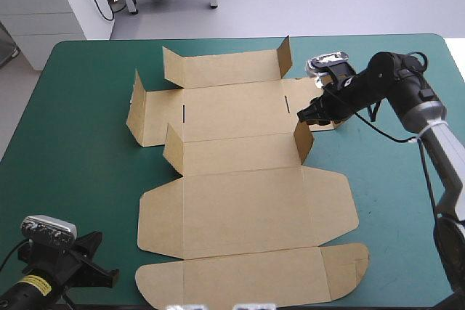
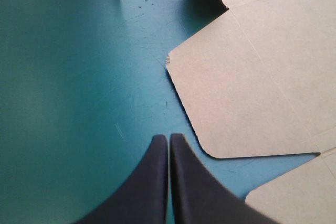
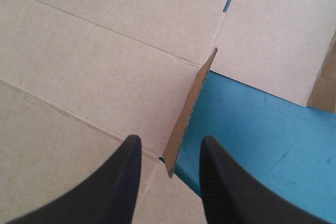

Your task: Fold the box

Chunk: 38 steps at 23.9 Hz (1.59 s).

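I expect the whole flat brown box to swing round with the raised flap point(image 1: 304, 141) when I pull, because that flap joins the box along a crease point(image 1: 298, 149).
The brown box point(image 1: 240, 194) lies as a cut sheet across the table's middle, its lid panels flat toward the front edge. Several short flaps stand up around its far half. My right gripper point(image 1: 305, 112) is at the sheet's right side, open. In the right wrist view a raised flap point(image 3: 190, 109) stands edge-on between the fingers of the right gripper point(image 3: 170, 142), over the box point(image 3: 94, 51). My left gripper point(image 1: 103, 275) hovers near the table's front left corner, shut. In the left wrist view the left gripper point(image 2: 168, 138) points at a rounded box flap point(image 2: 247, 93) just ahead, not touching it.
The teal-green cover point(image 1: 80, 150) shows in a wide strip left of the box and a narrower one to its right. The sheet's front flap point(image 1: 247, 277) reaches close to the table's front edge.
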Tool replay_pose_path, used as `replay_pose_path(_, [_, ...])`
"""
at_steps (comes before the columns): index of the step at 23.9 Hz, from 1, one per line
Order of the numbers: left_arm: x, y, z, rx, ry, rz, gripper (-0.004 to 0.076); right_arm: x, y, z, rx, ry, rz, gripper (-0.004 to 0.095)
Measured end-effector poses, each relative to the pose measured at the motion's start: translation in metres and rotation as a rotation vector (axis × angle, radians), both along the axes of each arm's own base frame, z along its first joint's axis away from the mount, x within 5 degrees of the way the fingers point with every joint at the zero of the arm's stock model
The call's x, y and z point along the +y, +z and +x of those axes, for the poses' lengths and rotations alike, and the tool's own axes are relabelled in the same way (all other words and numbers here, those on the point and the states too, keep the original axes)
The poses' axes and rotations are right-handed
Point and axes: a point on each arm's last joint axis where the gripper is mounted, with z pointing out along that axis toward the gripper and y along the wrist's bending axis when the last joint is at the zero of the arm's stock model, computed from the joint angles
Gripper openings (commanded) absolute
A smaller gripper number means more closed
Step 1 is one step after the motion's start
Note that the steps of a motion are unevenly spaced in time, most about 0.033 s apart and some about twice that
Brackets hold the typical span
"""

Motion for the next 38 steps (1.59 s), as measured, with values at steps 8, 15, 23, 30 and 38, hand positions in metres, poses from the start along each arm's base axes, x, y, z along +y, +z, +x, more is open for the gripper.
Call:
replay_pose_path(8, [0.0, 0.0, 0.0, 0.0, 0.0, 0.0, -0.0008, 0.01, -0.033, 0.025, 0.111, 0.034, -0.063, 0.0391])
replay_pose_path(15, [0.0, 0.0, 0.0, 0.0, 0.0, 0.0, -0.0008, 0.019, -0.06, 0.037, 0.175, 0.051, -0.082, 0.039])
replay_pose_path(23, [0.0, 0.0, 0.0, 0.001, 0.0, 0.001, -0.0008, 0.042, -0.076, 0.043, 0.185, -0.016, -0.12, 0.0236])
replay_pose_path(30, [0.0, 0.0, 0.0, 0.001, 0.0, 0.001, -0.0008, 0.034, -0.076, 0.043, 0.199, -0.08, -0.189, 0.0209])
replay_pose_path(38, [0.0, 0.0, 0.0, 0.001, 0.0, 0.001, -0.0008, 0.035, -0.077, 0.041, 0.222, -0.085, -0.184, -0.0009])
